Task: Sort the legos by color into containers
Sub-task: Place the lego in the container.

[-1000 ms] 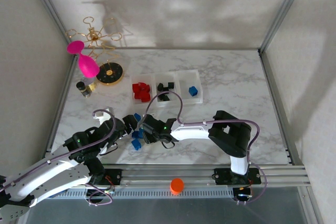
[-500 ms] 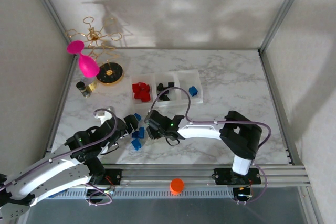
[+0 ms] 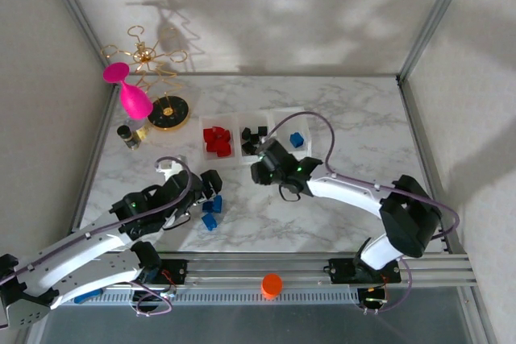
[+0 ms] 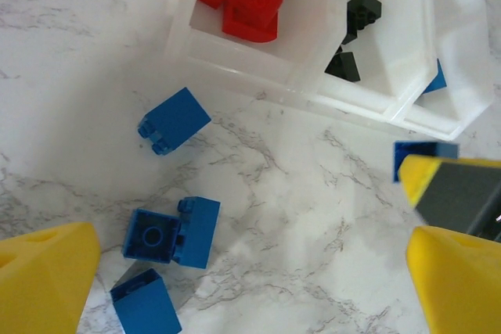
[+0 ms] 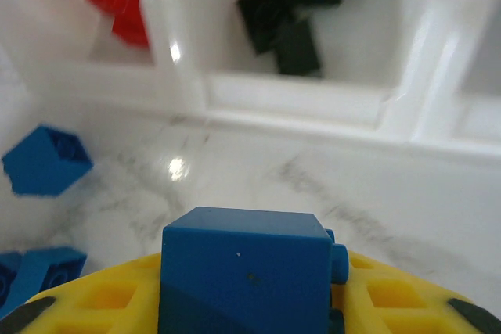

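Note:
The lego in my right gripper matches the bin with the blue lego [image 3: 297, 140], so the gripper should keep carrying it until it hangs over that bin's empty back [image 3: 293, 122].
My right gripper [image 3: 260, 169] is shut on a blue lego [image 5: 243, 275] and hangs just in front of the containers [image 3: 276, 156], near the middle bin. The bins hold red legos [image 3: 216, 140], black legos [image 3: 253, 138] and one blue lego [image 3: 297, 139]. Four loose blue legos [image 4: 174, 120] [image 4: 172, 232] [image 4: 145, 303] lie on the marble in the left wrist view. My left gripper [image 3: 211, 186] stands open above them with nothing between its fingers [image 4: 48, 279]. From that wrist, the right gripper [image 4: 450, 193] shows at the right edge with its blue lego [image 4: 423, 150].
A black-and-gold round stand base [image 3: 168, 112] with a gold wire tree and a pink glass [image 3: 133, 98] stands at the back left. An orange cap [image 3: 272, 284] sits on the front rail. Frame posts bound the table on both sides.
My right gripper has lifted a blue lego from the loose pile and carried it back and right toward the bins. The left arm has shifted slightly right.

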Robot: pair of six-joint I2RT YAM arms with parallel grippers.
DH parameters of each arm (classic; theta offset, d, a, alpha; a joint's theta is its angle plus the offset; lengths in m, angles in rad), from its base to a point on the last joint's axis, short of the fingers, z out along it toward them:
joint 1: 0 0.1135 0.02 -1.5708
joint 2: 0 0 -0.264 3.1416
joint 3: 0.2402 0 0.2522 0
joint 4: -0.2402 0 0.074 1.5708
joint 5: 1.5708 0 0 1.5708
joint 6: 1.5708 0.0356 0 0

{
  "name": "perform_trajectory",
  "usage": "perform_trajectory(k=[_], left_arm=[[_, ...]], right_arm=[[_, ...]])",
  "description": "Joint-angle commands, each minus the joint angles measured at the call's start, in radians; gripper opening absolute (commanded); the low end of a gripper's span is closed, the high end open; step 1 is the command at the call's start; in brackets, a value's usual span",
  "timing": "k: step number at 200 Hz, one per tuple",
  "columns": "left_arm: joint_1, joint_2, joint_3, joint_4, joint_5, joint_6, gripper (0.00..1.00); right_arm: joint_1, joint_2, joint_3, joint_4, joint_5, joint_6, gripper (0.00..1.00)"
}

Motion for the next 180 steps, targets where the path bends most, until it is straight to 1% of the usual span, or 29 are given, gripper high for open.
perform_trajectory(k=[1, 19, 28, 35, 49, 65, 84, 103, 121, 146, 161, 180], left_arm=[[0.008, 0.027, 0.04, 0.054, 0.006, 0.037, 0.99], [0.008, 0.06, 0.049, 0.092, 0.022, 0.049, 1.0], [0.008, 0.077, 0.053, 0.105, 0.022, 0.051, 1.0], [0.008, 0.09, 0.056, 0.115, 0.02, 0.055, 1.0], [0.008, 0.117, 0.064, 0.136, 0.017, 0.062, 1.0], [0.008, 0.144, 0.076, 0.163, 0.022, 0.071, 1.0], [0.009, 0.17, 0.085, 0.193, 0.017, 0.076, 0.99], [0.009, 0.193, 0.096, 0.223, 0.016, 0.071, 1.0], [0.01, 0.213, 0.102, 0.247, 0.023, 0.071, 0.99], [0.011, 0.238, 0.111, 0.254, 0.027, 0.075, 0.99], [0.011, 0.248, 0.115, 0.25, 0.03, 0.077, 1.0], [0.011, 0.248, 0.11, 0.251, 0.031, 0.079, 1.0]], right_arm=[[-0.089, -0.038, 0.007, -0.006, -0.04, -0.061, 0.25], [-0.161, -0.039, 0.029, 0.008, -0.034, -0.092, 0.25], [-0.185, -0.026, 0.051, 0.006, -0.036, -0.106, 0.25], [-0.227, -0.011, 0.069, 0.011, -0.036, -0.118, 0.25], [-0.265, 0.023, 0.106, 0.021, -0.021, -0.133, 0.25], [-0.295, 0.077, 0.16, 0.029, -0.007, -0.155, 0.25], [-0.332, 0.155, 0.238, 0.028, -0.041, -0.173, 0.25], [-0.357, 0.222, 0.295, 0.031, -0.021, -0.18, 0.26], [-0.38, 0.288, 0.344, 0.032, -0.029, -0.187, 0.27], [-0.382, 0.359, 0.408, 0.012, -0.017, -0.207, 0.34], [-0.382, 0.369, 0.422, 0.007, -0.007, -0.213, 0.43], [-0.382, 0.356, 0.42, 0.008, -0.001, -0.214, 0.52]])
